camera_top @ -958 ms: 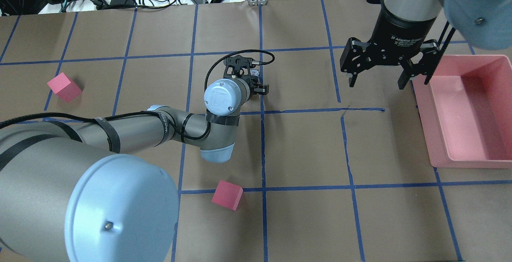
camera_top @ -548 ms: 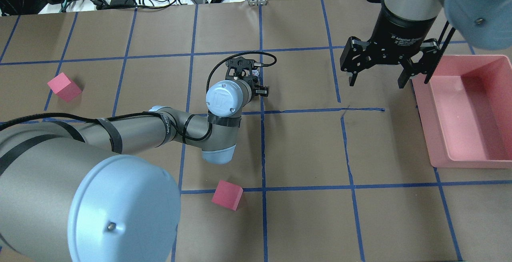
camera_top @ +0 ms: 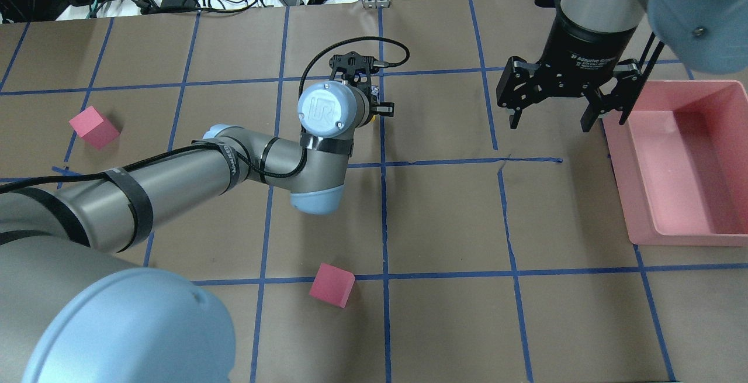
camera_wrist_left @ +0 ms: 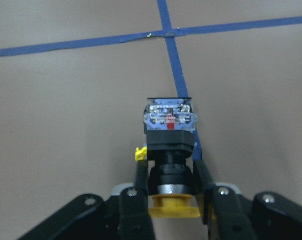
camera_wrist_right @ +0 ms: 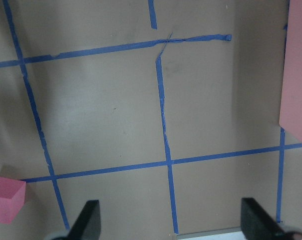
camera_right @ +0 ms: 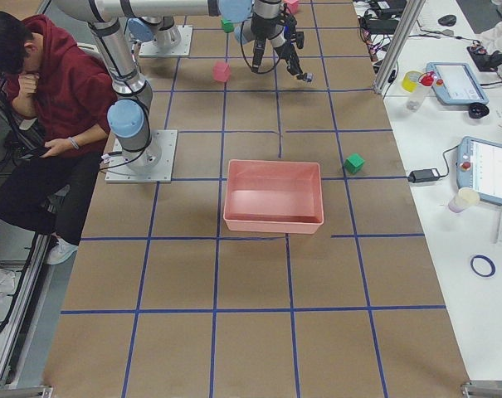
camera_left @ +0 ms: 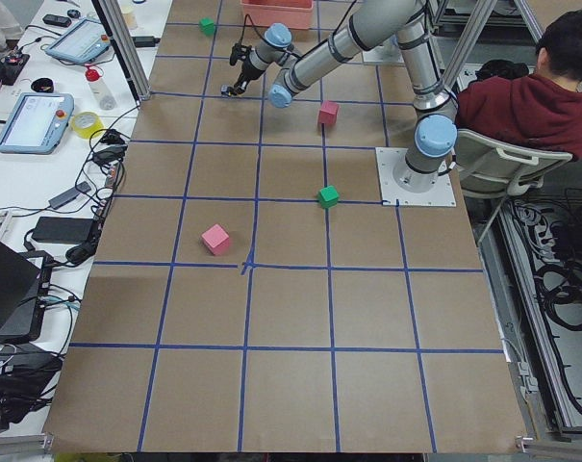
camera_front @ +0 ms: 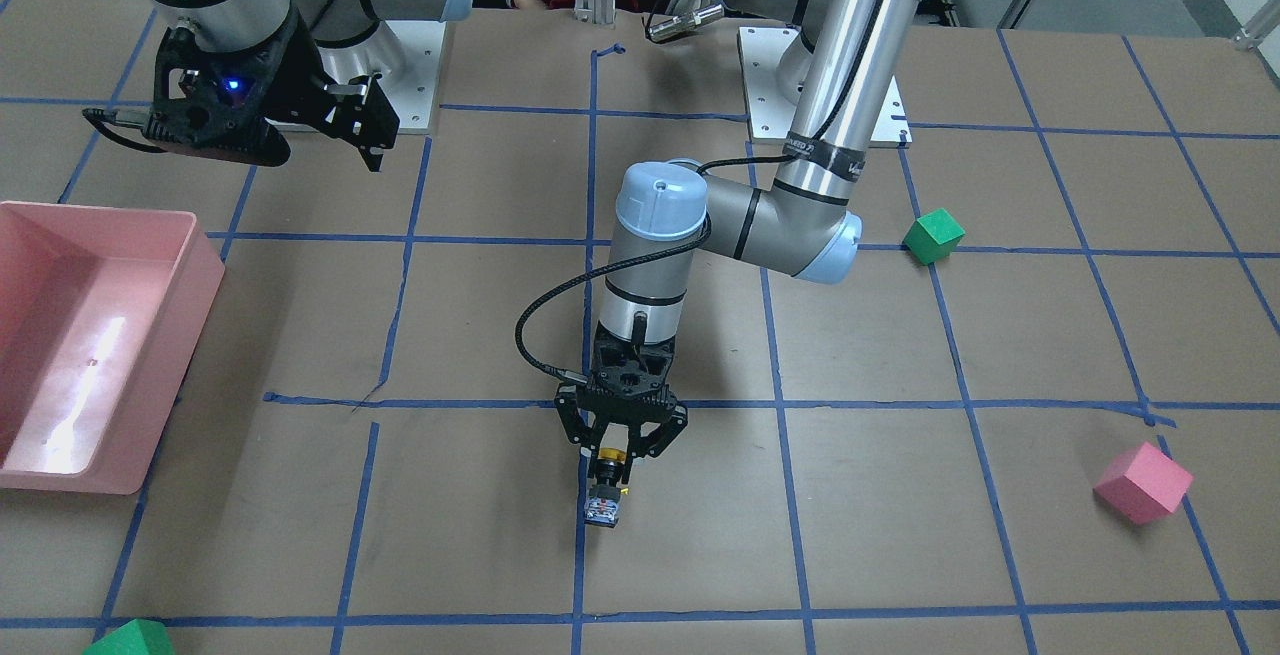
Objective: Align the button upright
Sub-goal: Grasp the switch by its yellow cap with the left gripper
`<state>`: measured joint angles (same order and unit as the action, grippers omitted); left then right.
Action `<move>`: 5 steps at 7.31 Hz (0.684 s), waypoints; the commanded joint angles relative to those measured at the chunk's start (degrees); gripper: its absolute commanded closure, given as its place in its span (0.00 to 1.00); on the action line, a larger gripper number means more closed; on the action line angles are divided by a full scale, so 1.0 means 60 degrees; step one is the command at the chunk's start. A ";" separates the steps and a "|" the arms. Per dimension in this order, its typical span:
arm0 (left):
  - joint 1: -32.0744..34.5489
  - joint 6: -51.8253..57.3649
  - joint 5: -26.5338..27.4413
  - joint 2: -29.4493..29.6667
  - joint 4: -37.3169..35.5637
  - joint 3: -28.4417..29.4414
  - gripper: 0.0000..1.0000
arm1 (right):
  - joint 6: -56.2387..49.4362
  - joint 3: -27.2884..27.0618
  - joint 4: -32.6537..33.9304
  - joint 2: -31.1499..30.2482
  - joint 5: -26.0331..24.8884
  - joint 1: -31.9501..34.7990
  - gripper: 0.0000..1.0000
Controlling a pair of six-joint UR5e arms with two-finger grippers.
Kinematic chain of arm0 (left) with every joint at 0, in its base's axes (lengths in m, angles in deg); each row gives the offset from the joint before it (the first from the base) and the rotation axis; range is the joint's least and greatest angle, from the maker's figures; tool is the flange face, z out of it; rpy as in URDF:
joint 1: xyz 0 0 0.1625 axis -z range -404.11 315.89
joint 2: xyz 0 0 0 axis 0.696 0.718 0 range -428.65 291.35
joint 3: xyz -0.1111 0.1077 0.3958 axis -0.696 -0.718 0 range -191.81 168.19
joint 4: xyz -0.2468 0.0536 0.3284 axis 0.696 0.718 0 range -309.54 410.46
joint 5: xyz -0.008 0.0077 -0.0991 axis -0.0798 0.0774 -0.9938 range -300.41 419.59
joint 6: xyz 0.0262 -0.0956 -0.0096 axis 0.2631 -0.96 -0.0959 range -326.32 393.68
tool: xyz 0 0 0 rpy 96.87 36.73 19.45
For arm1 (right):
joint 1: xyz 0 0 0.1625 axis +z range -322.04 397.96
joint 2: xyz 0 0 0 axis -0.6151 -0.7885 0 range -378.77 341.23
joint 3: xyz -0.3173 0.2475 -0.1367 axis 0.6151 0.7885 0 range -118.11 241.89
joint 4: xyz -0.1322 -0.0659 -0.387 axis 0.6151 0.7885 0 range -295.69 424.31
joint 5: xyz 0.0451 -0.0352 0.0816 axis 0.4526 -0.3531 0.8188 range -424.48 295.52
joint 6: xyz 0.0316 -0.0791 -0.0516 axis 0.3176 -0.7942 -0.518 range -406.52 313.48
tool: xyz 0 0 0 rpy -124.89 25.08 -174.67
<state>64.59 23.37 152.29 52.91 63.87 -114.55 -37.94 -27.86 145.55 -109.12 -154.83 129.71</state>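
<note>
My left gripper is pointing down and holding the button lying flat [camera_front: 608, 485]. I should turn the gripper level until the button's yellow cap faces up above the contact block [camera_front: 602, 510].
My left gripper [camera_wrist_left: 169, 167] is shut on the button [camera_wrist_left: 169, 120]. It grips the black body, with the button lying flat, the yellow cap [camera_wrist_left: 173, 206] towards my base and the silvery contact block pointing away from it. In the front-facing view the left gripper [camera_front: 610, 468] points down at a blue tape line, with the button [camera_front: 603, 507] sticking out below the fingers, held clear above the paper. In the overhead view the wrist hides the button. My right gripper [camera_top: 549, 118] is open and empty, hanging high beside the pink bin, and it also shows in the front-facing view [camera_front: 325, 135].
A pink bin [camera_top: 672, 232] stands at the right, also seen in the front-facing view [camera_front: 205, 270]. Pink cubes lie at the far left [camera_top: 93, 127] and near the front middle [camera_top: 332, 285]. A green cube [camera_front: 933, 235] sits near the left arm's base, another [camera_front: 130, 640] at the far edge. Cables line the far side.
My left gripper has closed on the button and risen a little. The right arm has not moved.
</note>
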 commanded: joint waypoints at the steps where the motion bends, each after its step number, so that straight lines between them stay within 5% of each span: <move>1: -0.0040 -0.1418 -0.0257 -0.1037 0.4091 0.1022 1.00 | -0.0008 -0.0027 -0.0019 0.0000 -0.0015 -0.0013 0.00; 3: -0.0128 -0.4620 -0.1878 -0.1494 0.6384 0.1273 1.00 | 0.0006 -0.0013 -0.0005 0.0000 -0.0015 -0.0013 0.00; 5: -0.0506 -0.8065 -0.4598 -0.1438 0.7023 0.1260 1.00 | 0.0006 -0.0027 -0.0019 -0.0014 -0.0029 0.0001 0.00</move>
<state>63.10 -12.70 133.93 44.20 103.52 -106.99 -37.91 -27.99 145.46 -109.18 -154.94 129.68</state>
